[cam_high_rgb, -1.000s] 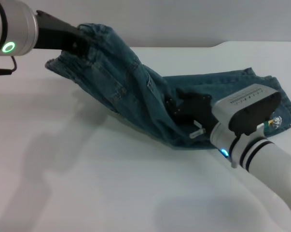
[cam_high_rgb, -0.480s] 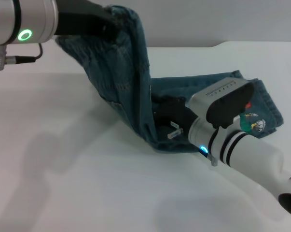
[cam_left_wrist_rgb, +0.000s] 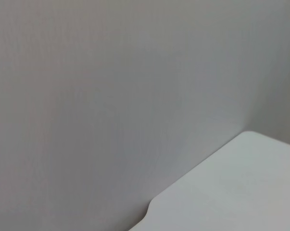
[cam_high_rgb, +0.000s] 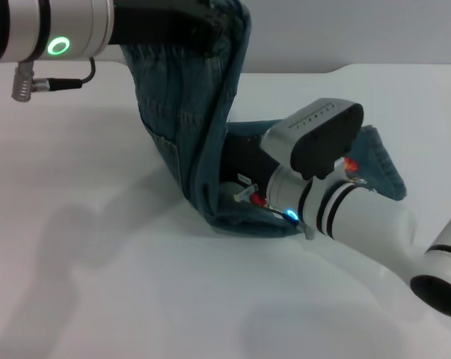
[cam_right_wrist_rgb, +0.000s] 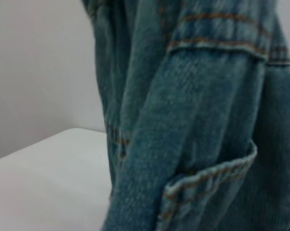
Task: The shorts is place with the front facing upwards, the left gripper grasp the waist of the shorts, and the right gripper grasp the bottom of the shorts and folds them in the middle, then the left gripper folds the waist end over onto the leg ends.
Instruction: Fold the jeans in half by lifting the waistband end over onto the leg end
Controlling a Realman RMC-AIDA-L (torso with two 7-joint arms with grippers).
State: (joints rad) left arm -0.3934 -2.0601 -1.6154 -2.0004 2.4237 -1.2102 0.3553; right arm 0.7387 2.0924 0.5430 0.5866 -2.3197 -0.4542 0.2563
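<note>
The robot's right gripper is between the hanging cloth [cam_high_rgb: 199,153] and the leg ends [cam_high_rgb: 382,168], so it should move back out of the way before the left gripper folds the shorts' waist onto the leg ends.
The blue denim shorts [cam_high_rgb: 188,134] hang steeply from my left gripper [cam_high_rgb: 210,30], which is shut on the waist high at the back. The cloth drops to a fold resting on the table [cam_high_rgb: 98,262]. My right gripper [cam_high_rgb: 241,166] is low, pushed against the lying part of the shorts just behind the hanging cloth, which partly covers it. The leg ends [cam_high_rgb: 386,173] lie flat on the table behind the right wrist. The right wrist view is filled with denim [cam_right_wrist_rgb: 202,120], showing a pocket edge and orange seams. The left wrist view shows only wall and a table corner [cam_left_wrist_rgb: 231,192].
The white table has a notched back edge [cam_high_rgb: 337,71] with a grey wall behind it. My right forearm [cam_high_rgb: 375,232] lies across the table at the front right. A grey cable plug [cam_high_rgb: 23,84] hangs under the left wrist.
My left gripper has carried the waist up and to the right, so the shorts now stand nearly upright. The right arm has slid left, and the lying cloth has bunched leftwards with it.
</note>
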